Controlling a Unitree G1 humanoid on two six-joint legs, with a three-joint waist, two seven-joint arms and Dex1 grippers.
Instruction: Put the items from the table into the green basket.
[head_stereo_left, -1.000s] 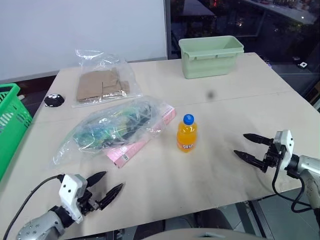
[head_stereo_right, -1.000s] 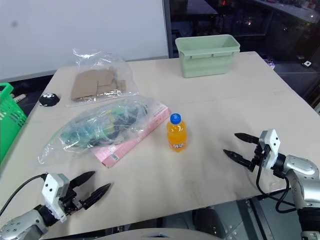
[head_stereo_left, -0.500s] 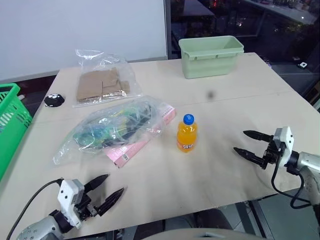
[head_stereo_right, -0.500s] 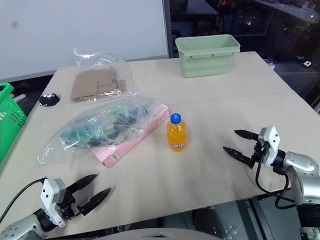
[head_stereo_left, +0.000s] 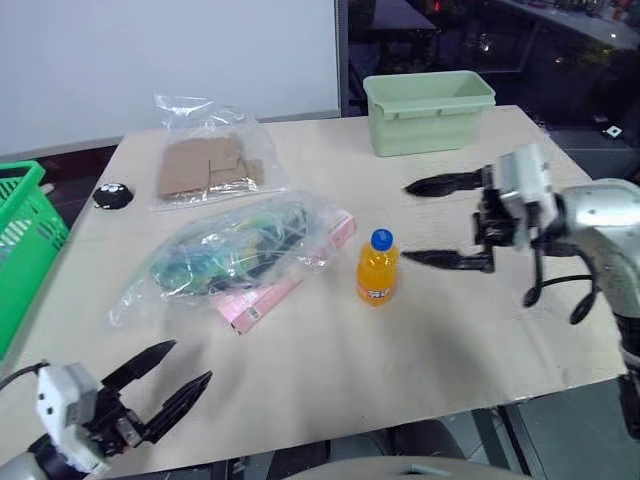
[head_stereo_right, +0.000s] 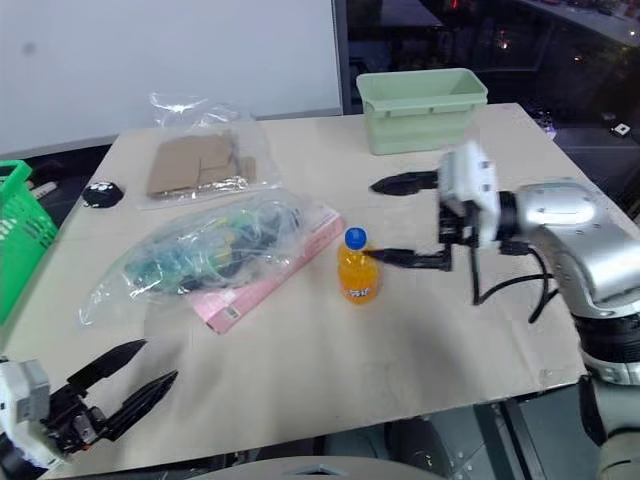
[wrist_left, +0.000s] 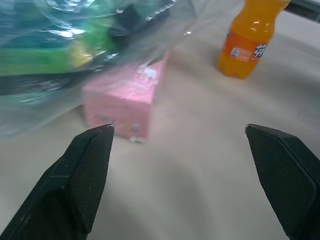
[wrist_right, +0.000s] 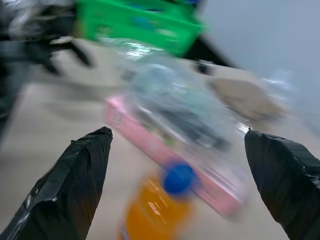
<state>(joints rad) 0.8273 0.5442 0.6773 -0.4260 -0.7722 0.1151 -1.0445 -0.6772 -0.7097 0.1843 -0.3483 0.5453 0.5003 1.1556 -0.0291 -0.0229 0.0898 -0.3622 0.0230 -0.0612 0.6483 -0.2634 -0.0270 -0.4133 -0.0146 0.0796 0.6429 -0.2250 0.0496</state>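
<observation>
I can see the green-filled bag lying over the pink carton, so I should carry on past the bottle with my right gripper and close it on the bag's end nearest the bottle.
The orange bottle with a blue cap stands upright mid-table. Left of it lies the crinkly clear bag of green and dark contents, partly over the long pink-and-white carton. My right gripper hangs open just right of the bottle, pointing left, one finger above the other, with the lower fingertip close to the bottle's neck. My left gripper is open over the table's near left corner, holding nothing. The green basket stands off the table's left edge. In the left wrist view the carton end and the bottle lie ahead.
A pale mint tub sits at the table's far edge. A clear bag of brown cardboard lies at the far left, with a small black object beside it. Bare tabletop stretches along the near side and right.
My right gripper rose and swung left from the right edge to beside the bottle, rolling so its fingers stack. My left gripper drew back toward the near left corner.
</observation>
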